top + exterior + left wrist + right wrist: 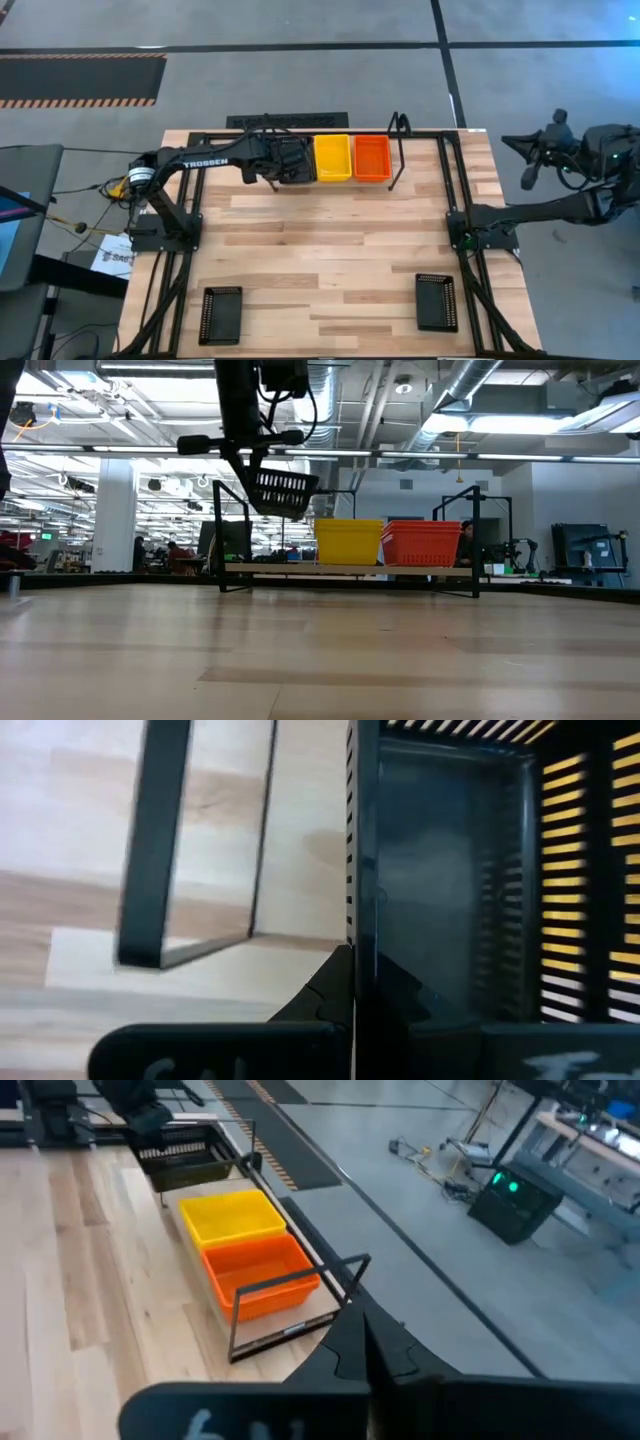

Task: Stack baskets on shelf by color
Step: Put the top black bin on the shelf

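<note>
The black basket (283,493) is above the free shelf board (285,568) beside the yellow baskets; my left gripper should now lower it until its base sits flat, then let go.
My left gripper (275,160) is over the left end of the shelf (398,128) at the table's far edge, shut on a black basket (281,491). That basket hangs tilted above the shelf board in the low view. Beside it on the shelf stand the yellow baskets (332,157) and the red baskets (372,157), side by side. Two more black baskets (221,313) (437,301) rest flat on the table near its near edge. My right gripper (528,152) waits shut, off the table's far right corner. My left gripper holds the black basket by one side wall (360,870), the wall turned away from the yellow baskets. One finger (325,995) is outside the wall and the other is inside the basket. The basket is lifted clear of the shelf and tilted.
The shelf's left looped end (155,850) stands close beside the held basket. Black frame rails (455,230) run along both sides of the table. The wooden middle of the table (320,250) has free room.
</note>
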Tool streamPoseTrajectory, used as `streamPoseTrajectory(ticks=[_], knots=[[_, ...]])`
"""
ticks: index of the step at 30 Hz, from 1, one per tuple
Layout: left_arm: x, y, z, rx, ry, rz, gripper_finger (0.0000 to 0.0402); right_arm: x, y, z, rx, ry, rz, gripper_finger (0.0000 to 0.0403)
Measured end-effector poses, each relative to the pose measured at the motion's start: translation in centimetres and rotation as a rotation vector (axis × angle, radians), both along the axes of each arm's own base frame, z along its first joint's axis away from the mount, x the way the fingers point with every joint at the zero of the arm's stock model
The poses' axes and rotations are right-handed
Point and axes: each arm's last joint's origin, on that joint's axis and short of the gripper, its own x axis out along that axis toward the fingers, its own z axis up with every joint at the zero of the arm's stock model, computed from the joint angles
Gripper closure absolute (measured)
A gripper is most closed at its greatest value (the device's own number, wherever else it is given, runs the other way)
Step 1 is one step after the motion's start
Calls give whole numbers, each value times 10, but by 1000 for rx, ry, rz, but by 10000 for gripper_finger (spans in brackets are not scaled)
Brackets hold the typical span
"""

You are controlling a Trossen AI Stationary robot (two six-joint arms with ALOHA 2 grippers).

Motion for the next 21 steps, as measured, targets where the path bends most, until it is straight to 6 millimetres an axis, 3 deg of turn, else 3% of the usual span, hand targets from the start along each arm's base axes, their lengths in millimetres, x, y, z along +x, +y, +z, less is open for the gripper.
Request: streamPoseTrajectory(ticks=[9, 21], knots=[[-4, 23, -1, 33, 26, -3, 401, 1, 0, 3, 4, -45, -3, 403], [15, 53, -37, -46, 39, -55, 402, 3, 0, 8, 11, -103, -7, 403]])
